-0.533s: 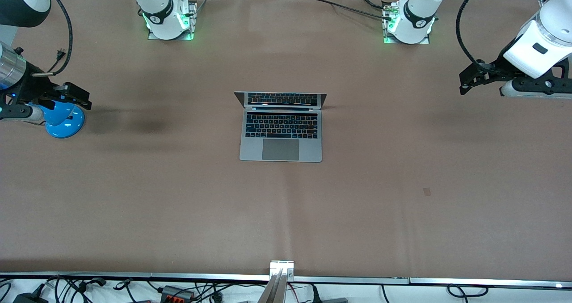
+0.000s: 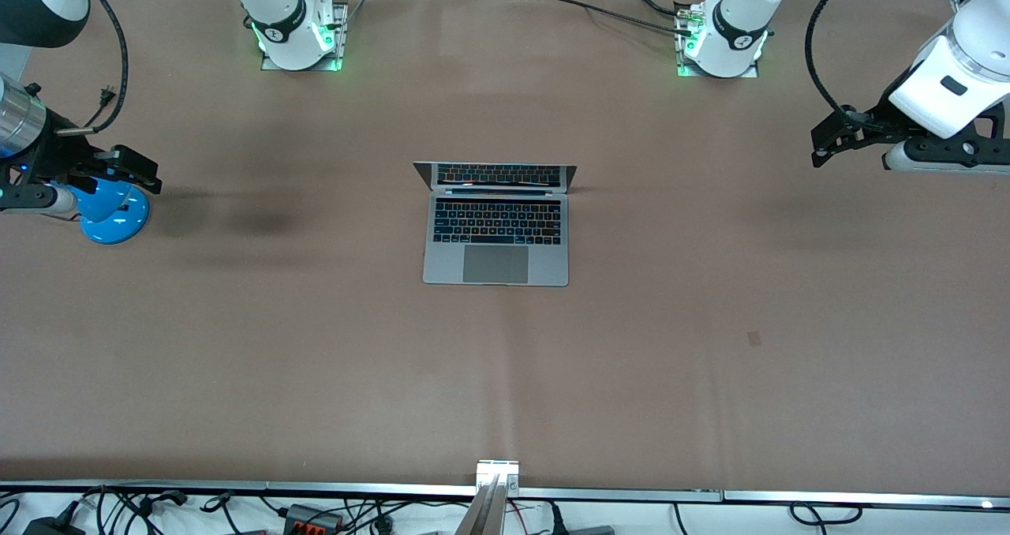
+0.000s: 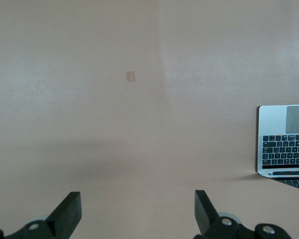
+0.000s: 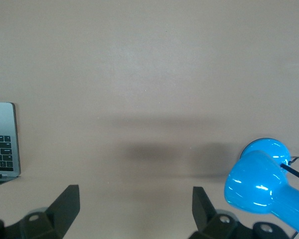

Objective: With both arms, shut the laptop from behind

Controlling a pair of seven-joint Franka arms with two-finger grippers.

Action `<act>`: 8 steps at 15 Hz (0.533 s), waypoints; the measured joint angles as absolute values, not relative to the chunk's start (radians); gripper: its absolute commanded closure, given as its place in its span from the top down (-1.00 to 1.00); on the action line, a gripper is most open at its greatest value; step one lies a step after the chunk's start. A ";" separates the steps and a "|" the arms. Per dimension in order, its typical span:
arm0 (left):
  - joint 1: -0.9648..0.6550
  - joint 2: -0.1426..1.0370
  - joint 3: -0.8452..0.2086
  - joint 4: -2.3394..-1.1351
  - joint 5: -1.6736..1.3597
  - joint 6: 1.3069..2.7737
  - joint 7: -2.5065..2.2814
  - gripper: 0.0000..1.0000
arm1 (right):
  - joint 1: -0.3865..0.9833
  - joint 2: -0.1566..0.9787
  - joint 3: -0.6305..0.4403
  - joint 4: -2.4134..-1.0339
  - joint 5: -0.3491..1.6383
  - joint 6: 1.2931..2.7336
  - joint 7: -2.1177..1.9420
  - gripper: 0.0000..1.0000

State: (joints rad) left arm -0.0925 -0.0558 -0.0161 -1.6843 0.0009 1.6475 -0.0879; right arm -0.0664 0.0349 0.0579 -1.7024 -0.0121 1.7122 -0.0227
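A long hinge [image 2: 499, 191] connects the screen [image 2: 499, 174] to the flat base. I expect the screen to swing down over the keyboard when I push, while the base stays put.
The silver-grey laptop [image 2: 495, 243] stands open in the middle of the table, its screen raised toward the robots' bases and its black keyboard and grey trackpad showing. My left gripper [image 2: 828, 136] hangs open and empty over bare table toward the left arm's end, well apart from the laptop. In the left wrist view the gripper [image 3: 138, 211] is wide open and part of the laptop [image 3: 284, 149] shows. My right gripper [image 2: 146, 173] hangs open and empty toward the right arm's end. In the right wrist view the gripper [image 4: 135, 206] is wide open and a corner of the laptop [image 4: 2, 139] shows.
A glossy blue object with a round base [image 2: 114, 211] stands on the table just under the right gripper; it also shows in the right wrist view [image 4: 261, 184]. A small patch [image 2: 754, 338] marks the brown table cover [image 2: 316, 361]. Cables lie along the edge nearest the front camera.
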 measured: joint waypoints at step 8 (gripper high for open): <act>-0.090 0.029 -0.013 -1.686 0.001 1.587 -0.049 0.25 | -0.069 0.043 0.061 -1.684 0.043 1.641 -0.045 0.79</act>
